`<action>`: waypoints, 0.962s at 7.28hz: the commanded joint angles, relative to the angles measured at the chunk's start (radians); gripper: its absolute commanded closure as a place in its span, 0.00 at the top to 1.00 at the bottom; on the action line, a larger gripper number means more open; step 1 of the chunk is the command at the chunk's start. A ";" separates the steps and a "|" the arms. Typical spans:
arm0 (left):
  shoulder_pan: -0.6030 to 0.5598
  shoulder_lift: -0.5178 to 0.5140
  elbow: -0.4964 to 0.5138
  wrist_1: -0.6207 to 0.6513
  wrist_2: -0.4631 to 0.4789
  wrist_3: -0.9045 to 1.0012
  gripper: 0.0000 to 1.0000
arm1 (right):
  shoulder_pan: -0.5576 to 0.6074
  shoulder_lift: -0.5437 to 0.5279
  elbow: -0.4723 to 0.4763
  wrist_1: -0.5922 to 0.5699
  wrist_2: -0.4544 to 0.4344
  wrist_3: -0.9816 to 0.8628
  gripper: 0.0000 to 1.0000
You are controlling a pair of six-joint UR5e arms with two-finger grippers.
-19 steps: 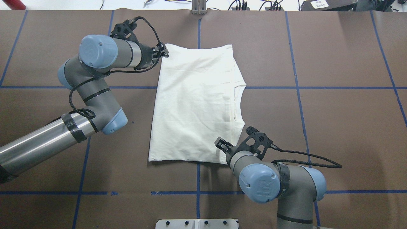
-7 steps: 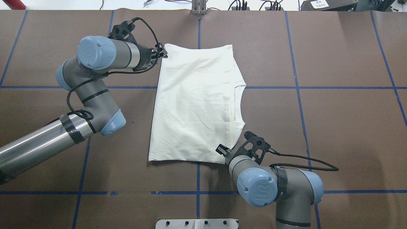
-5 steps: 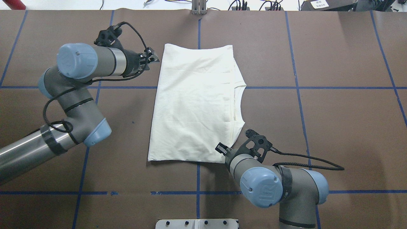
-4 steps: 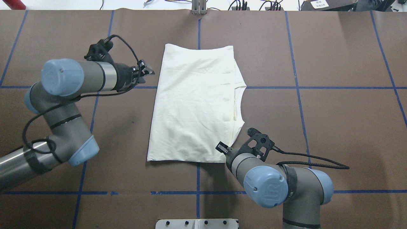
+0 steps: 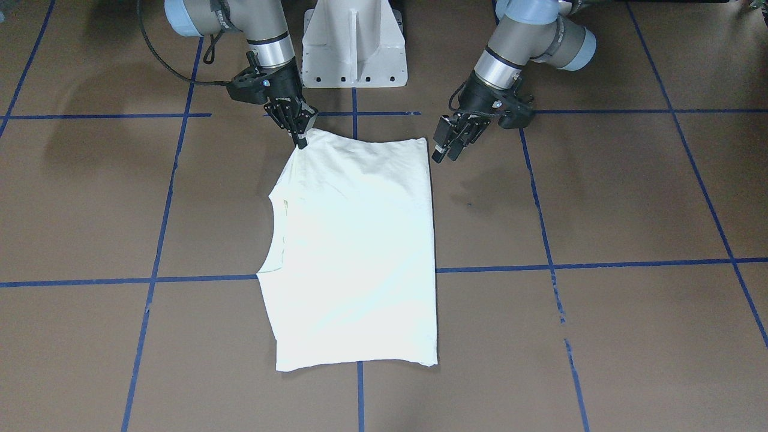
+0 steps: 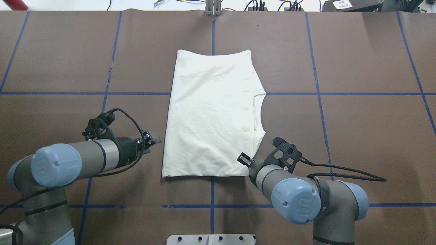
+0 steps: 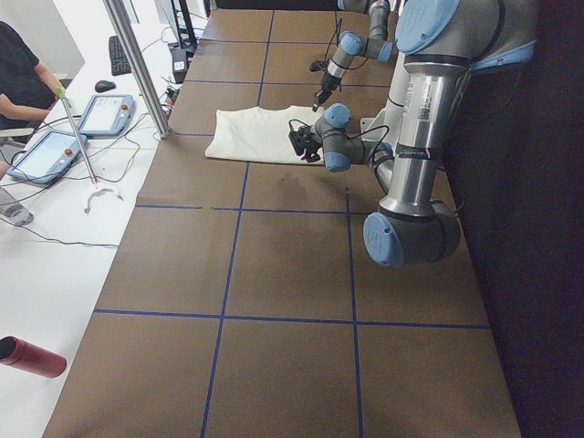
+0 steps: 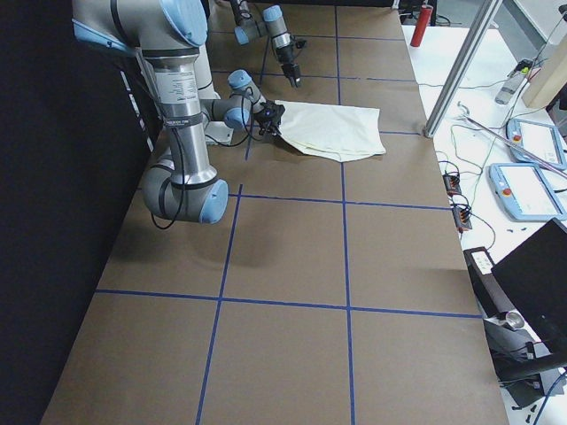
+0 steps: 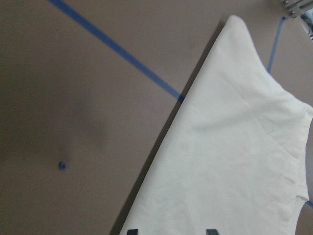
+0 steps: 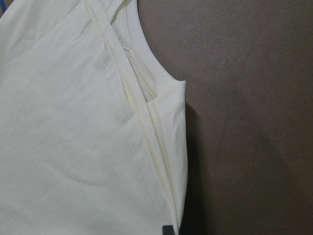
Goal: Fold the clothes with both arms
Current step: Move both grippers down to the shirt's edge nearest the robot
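Note:
My open left fingers should carry on nearing the white T-shirt's flat, free near corner beside them until they straddle its edge, then close.
A white T-shirt (image 6: 207, 112), folded into a long rectangle, lies flat on the brown table (image 6: 357, 136), neckline to the overhead view's right. My left gripper (image 6: 156, 139) hangs open and empty just beside the shirt's near left corner; in the front-facing view (image 5: 447, 149) its fingers stand apart, clear of the cloth. The left wrist view shows the shirt's edge (image 9: 234, 161) and two separated fingertips (image 9: 132, 231). My right gripper (image 6: 242, 158) is pinched on the shirt's near right corner by the shoulder; it also shows in the front-facing view (image 5: 300, 139). The right wrist view shows the collar and folded layers (image 10: 146, 98).
Blue tape lines (image 6: 316, 93) divide the table into squares. The white pedestal (image 5: 354, 42) stands between the arms' bases. An aluminium post (image 7: 137, 64), tablets (image 7: 105, 114) and a red bottle (image 7: 32, 356) are on the white bench beyond the table's far edge.
My left gripper left the shirt's far left corner and swept back along its left edge to the near left corner. The right gripper shifted slightly right, and the shirt slid a little with it.

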 commanded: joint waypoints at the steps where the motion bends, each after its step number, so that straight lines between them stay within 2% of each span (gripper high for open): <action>1: 0.116 -0.035 0.001 0.111 0.075 -0.026 0.58 | -0.001 -0.001 0.001 0.000 0.000 0.000 0.00; 2: 0.119 -0.075 0.010 0.169 0.075 -0.025 0.57 | -0.001 0.000 -0.001 0.000 0.000 0.000 0.00; 6: 0.124 -0.078 0.039 0.184 0.075 -0.023 0.54 | -0.001 0.000 -0.002 0.000 0.000 -0.002 0.00; 7: 0.129 -0.080 0.052 0.184 0.075 -0.023 0.45 | -0.001 0.002 -0.002 0.000 0.000 -0.002 0.00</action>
